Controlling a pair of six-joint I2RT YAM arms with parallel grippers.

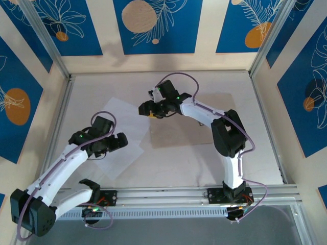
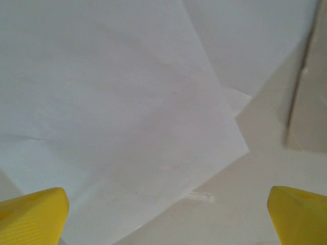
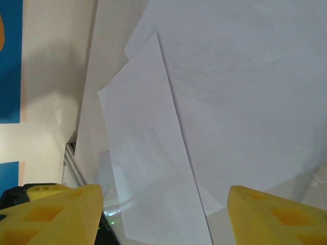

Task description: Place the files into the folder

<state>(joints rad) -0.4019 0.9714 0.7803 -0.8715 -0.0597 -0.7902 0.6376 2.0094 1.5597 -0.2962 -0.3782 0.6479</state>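
My left gripper is open. The near sheet's loose edge lies clear of the other sheet, so I should near that edge next until its fingers pinch it.
The files are two white sheets lying overlapped and askew on the left half of the table. The tan folder lies flat and open to their right, under the right arm. My left gripper hovers over the sheets' right part, pointing toward the folder. In the left wrist view its yellow fingertips stand wide apart over a sheet, so the left gripper is open with nothing in it. My right gripper hangs over the folder's far left corner. The right gripper is open above the sheets.
The table is fenced by a metal frame with blue patterned panels behind it. A rail at the near edge carries both arm bases. Bare table lies to the right of the folder and along the back.
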